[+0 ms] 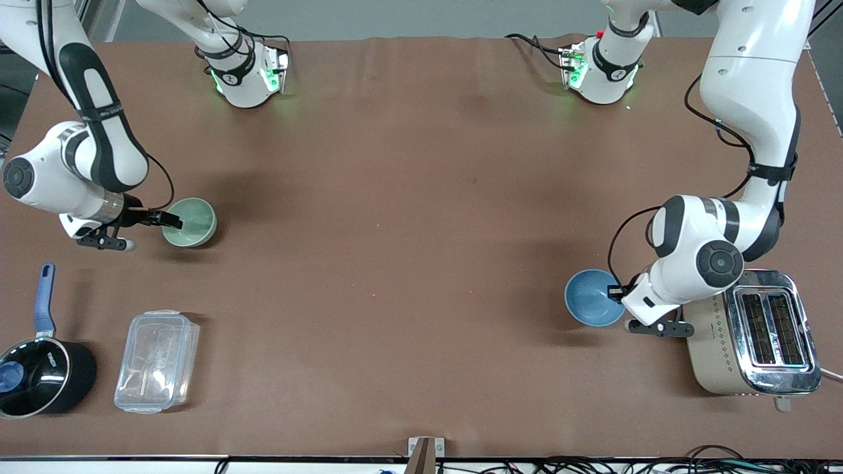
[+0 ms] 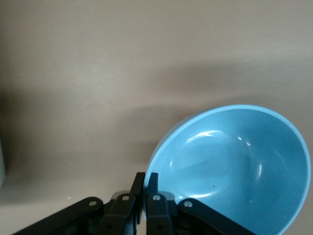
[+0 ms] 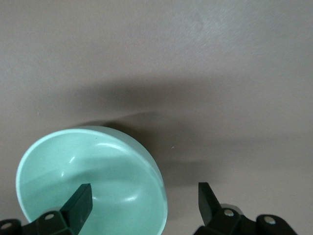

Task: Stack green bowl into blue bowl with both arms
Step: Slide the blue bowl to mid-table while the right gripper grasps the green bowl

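I should first set the blue bowl [image 1: 593, 297] by the toaster in the middle of the table [image 1: 392, 246] with my left gripper, because it is far from my right gripper. My right gripper will then stack the green bowl.
The pale green bowl [image 1: 191, 222] sits on the brown table toward the right arm's end. My right gripper [image 1: 170, 221] is open at its rim. In the right wrist view one finger [image 3: 80, 201] is inside the green bowl [image 3: 93, 181] and the other stands outside it, so my right gripper [image 3: 144, 203] straddles the rim. The blue bowl [image 1: 593, 297] is toward the left arm's end, beside the toaster. My left gripper [image 1: 619, 293] is shut on its rim. In the left wrist view the fingers [image 2: 152, 185] of my left gripper [image 2: 145, 188] pinch the edge of the blue bowl [image 2: 234, 166].
A silver and beige toaster [image 1: 757, 336] stands close beside the left arm's wrist. A clear plastic container [image 1: 157, 361] and a black saucepan with a blue handle [image 1: 39, 375] lie nearer the front camera than the green bowl. The brown table [image 1: 408, 230] spreads between the two bowls.
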### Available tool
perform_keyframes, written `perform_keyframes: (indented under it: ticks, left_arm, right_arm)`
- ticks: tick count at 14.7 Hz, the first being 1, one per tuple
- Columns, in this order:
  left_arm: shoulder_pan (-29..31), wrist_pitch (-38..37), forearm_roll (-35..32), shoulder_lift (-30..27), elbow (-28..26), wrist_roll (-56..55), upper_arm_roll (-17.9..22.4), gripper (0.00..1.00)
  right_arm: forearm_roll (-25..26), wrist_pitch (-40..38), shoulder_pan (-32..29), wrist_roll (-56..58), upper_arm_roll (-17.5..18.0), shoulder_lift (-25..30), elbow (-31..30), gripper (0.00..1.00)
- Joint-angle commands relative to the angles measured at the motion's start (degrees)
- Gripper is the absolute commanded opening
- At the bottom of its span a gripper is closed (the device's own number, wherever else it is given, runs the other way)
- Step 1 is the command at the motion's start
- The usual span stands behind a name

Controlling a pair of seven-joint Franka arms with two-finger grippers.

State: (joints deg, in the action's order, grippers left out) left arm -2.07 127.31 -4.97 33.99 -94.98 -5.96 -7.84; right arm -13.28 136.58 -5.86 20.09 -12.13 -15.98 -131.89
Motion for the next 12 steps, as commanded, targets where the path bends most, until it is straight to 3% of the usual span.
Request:
perform_keyframes:
  ticks: [1,2,3,5,6,8,12]
  left_arm:
    - [-0.2,-3.4,0.0,-1.5,1.8,-4.5,-3.1,0.0]
    - [-0.3,-4.1,0.0,-1.5,2.2,-6.8,-4.8,0.0]
    - [-0.5,-4.3,-0.1,-1.5,2.2,-9.8,-6.4,0.0]
    - [-1.8,-4.3,-0.5,-1.5,2.3,-16.8,-9.5,0.0]
    - [-3.2,-4.3,-0.6,-1.0,3.1,-20.4,-10.5,0.0]
    - [-9.3,-4.3,-0.7,0.7,5.5,-28.0,-10.9,0.0]
    - [-17.9,-3.8,-0.6,5.4,9.5,-40.8,-10.7,0.0]
  right_arm:
    - [-7.5,0.9,-1.7,7.8,0.4,-1.5,-0.9,0.95]
    - [-9.6,0.7,-1.8,10.1,0.2,-1.6,-0.9,0.92]
    - [-10.7,0.5,-1.8,11.9,-0.3,-1.9,-0.9,0.81]
    - [-11.1,0.4,-1.7,13.7,-0.4,-1.9,-0.8,0.24]
    - [-11.1,0.4,-1.7,13.8,-0.8,-1.9,-0.8,0.09]
    - [-11.1,0.4,-1.7,13.8,-0.9,-1.9,-0.8,0.0]
    - [-11.1,-0.3,-1.9,13.8,-0.9,-1.4,-0.7,0.0]
